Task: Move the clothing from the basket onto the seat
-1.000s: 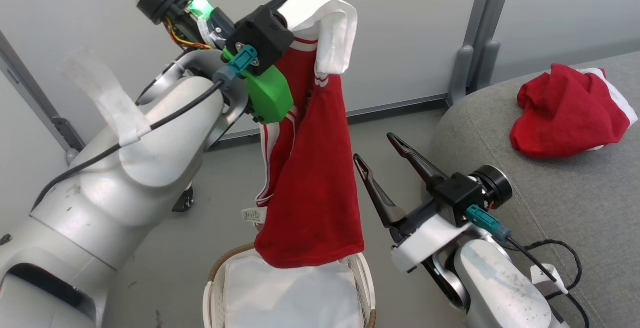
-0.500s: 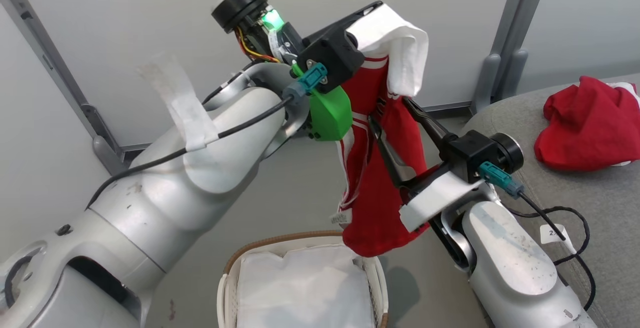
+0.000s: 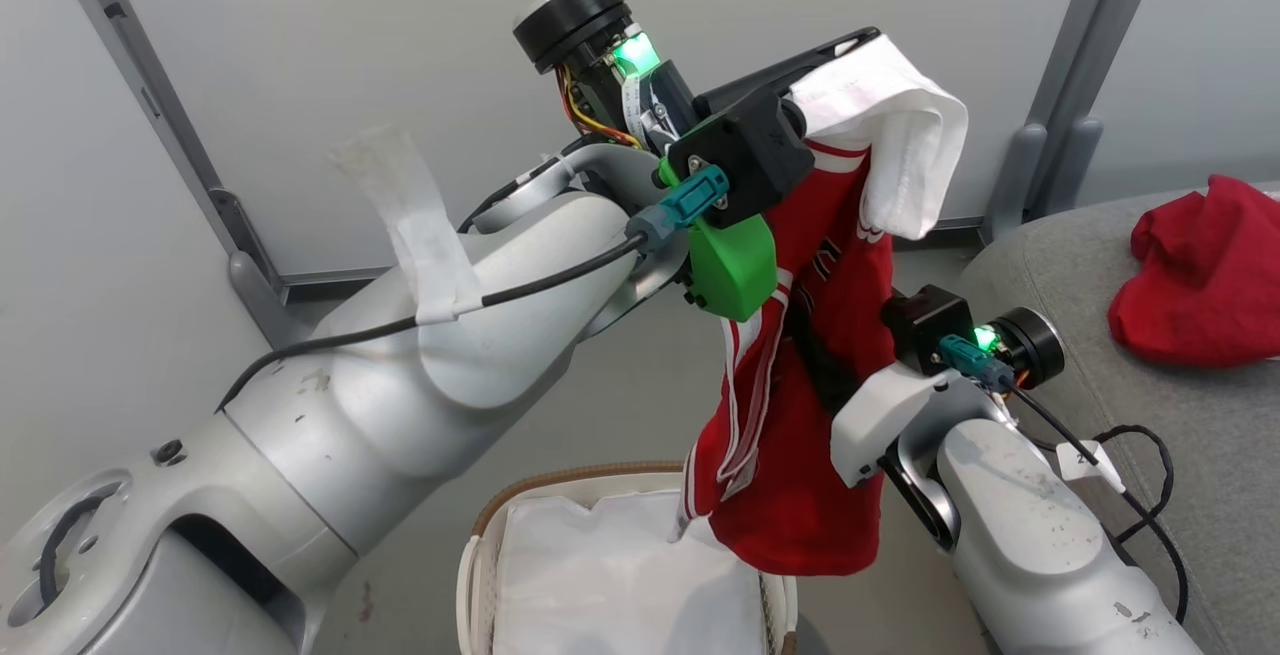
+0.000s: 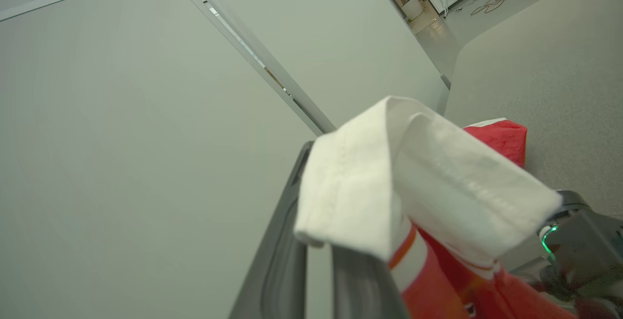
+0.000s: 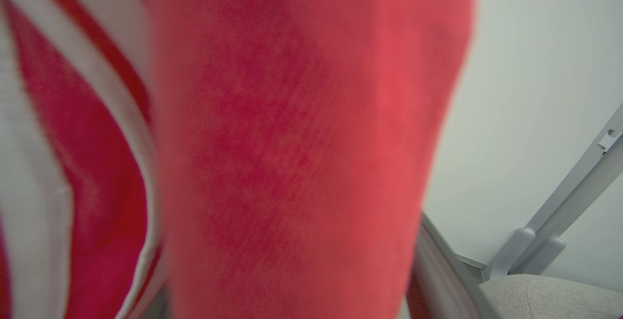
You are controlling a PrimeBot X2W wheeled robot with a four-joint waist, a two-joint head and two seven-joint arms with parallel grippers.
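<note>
My right gripper will carry the limp red clothing point(image 3: 866, 325) to the seat from halfway down the clothing, so the clothing's upper part point(image 3: 873, 141) will flop down as I carry it.
A red piece of clothing point(image 3: 800, 455) with white striped trim hangs above the basket point(image 3: 480, 535). My left gripper point(image 3: 850, 43) is shut on its white panel point(image 4: 413, 182) at the top. My right gripper point(image 3: 805, 285) stands open against the middle of the hanging cloth, and the red fabric point(image 5: 292, 139) lies between its fingers and hides most of them. One dark finger point(image 5: 438, 270) shows at the fabric's edge. A second red garment point(image 3: 1200, 285) lies crumpled on the grey seat point(image 3: 1150, 435) at the right. The white liner point(image 3: 600, 585) shows inside the basket.
A pale wall with grey metal posts point(image 3: 1070, 105) stands behind the arms. A black cable point(image 3: 1140, 455) with a tag trails over the seat beside my right forearm. Grey floor lies between the basket and the wall.
The head view has shifted. My right gripper has moved up and left from beside the hanging garment into it, still open. The left gripper keeps its hold on the white panel.
</note>
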